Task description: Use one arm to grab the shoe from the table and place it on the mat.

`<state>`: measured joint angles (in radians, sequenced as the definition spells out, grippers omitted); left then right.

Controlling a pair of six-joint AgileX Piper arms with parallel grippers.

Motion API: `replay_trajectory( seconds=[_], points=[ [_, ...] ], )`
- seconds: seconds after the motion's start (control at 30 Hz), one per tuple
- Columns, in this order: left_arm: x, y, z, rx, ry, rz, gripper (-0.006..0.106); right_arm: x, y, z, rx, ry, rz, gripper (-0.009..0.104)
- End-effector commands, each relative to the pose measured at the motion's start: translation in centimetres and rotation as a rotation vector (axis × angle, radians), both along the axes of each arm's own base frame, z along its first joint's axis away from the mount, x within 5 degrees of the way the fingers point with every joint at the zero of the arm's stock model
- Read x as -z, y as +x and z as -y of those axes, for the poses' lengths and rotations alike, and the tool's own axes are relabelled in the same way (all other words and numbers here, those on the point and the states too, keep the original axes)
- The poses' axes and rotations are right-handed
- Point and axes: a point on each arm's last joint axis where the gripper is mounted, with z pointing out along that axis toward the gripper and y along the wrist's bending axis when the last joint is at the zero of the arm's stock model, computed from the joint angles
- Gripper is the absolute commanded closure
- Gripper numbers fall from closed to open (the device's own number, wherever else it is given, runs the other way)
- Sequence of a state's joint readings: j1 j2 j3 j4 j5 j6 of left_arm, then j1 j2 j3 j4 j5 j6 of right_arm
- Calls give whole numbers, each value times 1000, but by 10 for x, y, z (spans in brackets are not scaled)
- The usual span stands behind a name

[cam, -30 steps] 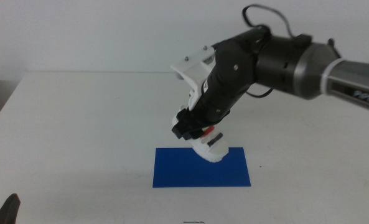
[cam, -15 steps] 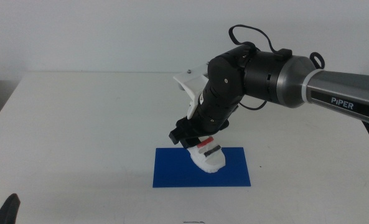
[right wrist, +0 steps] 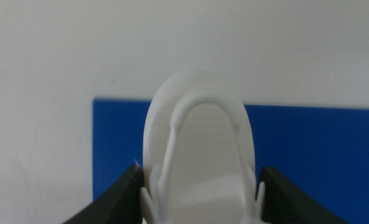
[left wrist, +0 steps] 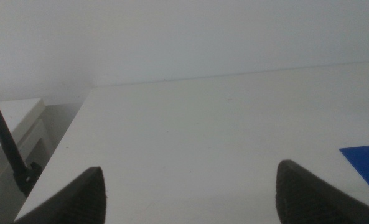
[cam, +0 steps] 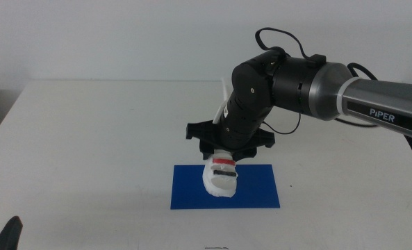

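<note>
The shoe points across the mat's short side, its heel (right wrist: 195, 83) past the mat's edge, so next my right gripper turns the shoe along the mat's length (cam: 253, 186) before opening.
The right arm reaches in from the right, and its gripper (cam: 226, 148) is shut on the white shoe (cam: 219, 178), whose red and black straps show just below the jaws. The shoe hangs nose-down with its lower end on or just over the left half of the blue mat (cam: 260, 195). In the right wrist view the shoe (right wrist: 200, 146) fills the space between the two dark jaws, with the mat (right wrist: 315, 143) under it. The left gripper (cam: 8, 235) waits at the table's near left corner, and its wrist view shows the jaws wide apart with nothing between them.
The white table (cam: 87, 139) stretches around the mat. In the left wrist view a corner of the mat (left wrist: 368, 163) shows, along with the table's edge and a lower white surface (left wrist: 13, 121) beyond it.
The right wrist has turned, swinging the shoe from a sideways tilt to face the camera. The shoe has moved down and slightly left over the mat. The left arm has stayed still.
</note>
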<state>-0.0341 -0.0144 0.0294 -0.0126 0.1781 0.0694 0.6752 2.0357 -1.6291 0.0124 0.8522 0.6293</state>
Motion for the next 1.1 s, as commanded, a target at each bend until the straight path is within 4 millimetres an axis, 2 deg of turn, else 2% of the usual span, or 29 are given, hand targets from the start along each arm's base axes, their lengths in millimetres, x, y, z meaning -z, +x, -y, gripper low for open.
replay_trajectory(
  seconds=[0.0, 0.1, 0.23, 0.4, 0.53, 0.77, 1.07],
  points=[
    [-10, -1, 0, 2, -27, 104, 7, -36, 1, 5, 109, 71, 82, 96],
    [-10, -1, 0, 2, -27, 104, 7, -35, 3, 11, 266, 61, 74, 96],
    [-10, -1, 0, 2, -27, 104, 7, -33, 1, 21, 638, 82, -2, 96],
    [-10, -1, 0, 2, -27, 104, 7, -32, -16, 19, 939, 18, 16, 96],
    [-10, -1, 0, 2, -27, 104, 7, -35, -39, 9, 1212, -8, 74, 96],
    [-10, -1, 0, 2, -27, 104, 7, -41, -45, 3, 1251, 14, 18, 96],
    [-10, -1, 0, 2, -27, 104, 7, -33, -48, -2, 1283, 30, -114, 96]
  ],
)
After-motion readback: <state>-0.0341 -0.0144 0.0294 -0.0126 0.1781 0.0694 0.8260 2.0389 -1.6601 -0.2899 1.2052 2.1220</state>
